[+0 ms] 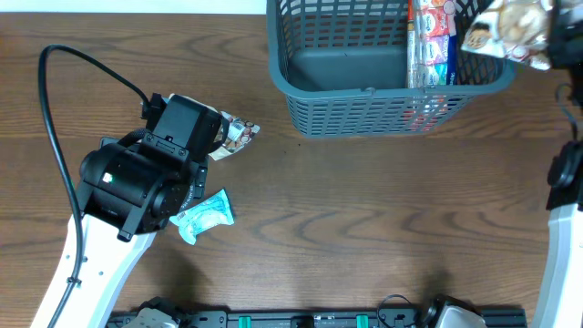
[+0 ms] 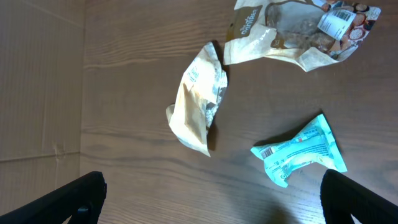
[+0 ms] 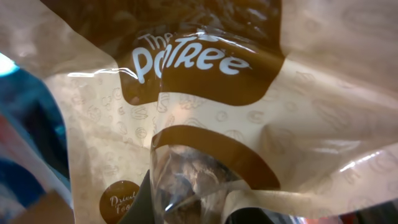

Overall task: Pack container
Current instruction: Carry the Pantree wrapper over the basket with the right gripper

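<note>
The robot's right gripper has the pouch held (image 1: 504, 35) above the basket's rim, so it should go on past the colourful packets and let go over the open basket's bottom (image 1: 351, 69).
The dark grey-blue lattice basket (image 1: 364, 92) stands at the table's far edge, with several colourful packets (image 1: 430, 46) upright at its right end. My right gripper (image 1: 563, 38) is shut on a cream-and-brown dried-food pouch (image 1: 512, 27) above the basket's right rim. The pouch (image 3: 249, 118) fills the right wrist view, pinched between the fingers (image 3: 208, 205). My left gripper (image 2: 211, 202) is open and empty above the table. Ahead of it lie a cream packet (image 2: 199, 99), a teal packet (image 2: 300, 152) and a cream-and-brown pouch (image 2: 298, 31).
In the overhead view the left arm (image 1: 137, 178) covers most of the loose packets; only the teal packet (image 1: 205, 217) and a pouch end (image 1: 239, 135) show. A black cable (image 1: 55, 118) loops at the far left. A rail (image 1: 319, 319) runs along the near edge.
</note>
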`<state>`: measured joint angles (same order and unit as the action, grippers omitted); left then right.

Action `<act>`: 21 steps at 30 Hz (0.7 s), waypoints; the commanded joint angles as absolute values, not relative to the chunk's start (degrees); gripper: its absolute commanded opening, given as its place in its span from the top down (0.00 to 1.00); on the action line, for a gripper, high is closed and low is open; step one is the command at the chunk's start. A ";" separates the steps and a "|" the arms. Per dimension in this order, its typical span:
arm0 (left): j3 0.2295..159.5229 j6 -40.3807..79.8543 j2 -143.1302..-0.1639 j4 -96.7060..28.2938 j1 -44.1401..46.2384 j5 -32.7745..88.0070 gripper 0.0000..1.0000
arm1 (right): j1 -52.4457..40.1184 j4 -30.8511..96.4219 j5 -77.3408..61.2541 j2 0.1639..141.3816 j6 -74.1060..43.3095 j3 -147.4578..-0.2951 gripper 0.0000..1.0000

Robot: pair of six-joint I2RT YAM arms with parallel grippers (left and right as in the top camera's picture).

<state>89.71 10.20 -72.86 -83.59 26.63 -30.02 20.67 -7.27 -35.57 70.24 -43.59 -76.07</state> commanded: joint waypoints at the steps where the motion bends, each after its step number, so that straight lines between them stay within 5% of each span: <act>1: 90.13 9.47 -72.44 -83.72 26.26 -30.63 0.01 | 18.65 -0.40 -35.42 72.25 -30.00 -80.68 0.99; 11: 90.13 9.47 -72.44 -83.72 26.26 -30.63 0.01 | 12.84 27.88 -30.02 83.44 -10.00 -98.94 0.99; 21: 90.13 9.47 -72.44 -83.72 26.26 -30.63 0.01 | 9.43 37.41 -18.44 95.55 -5.89 -101.34 0.98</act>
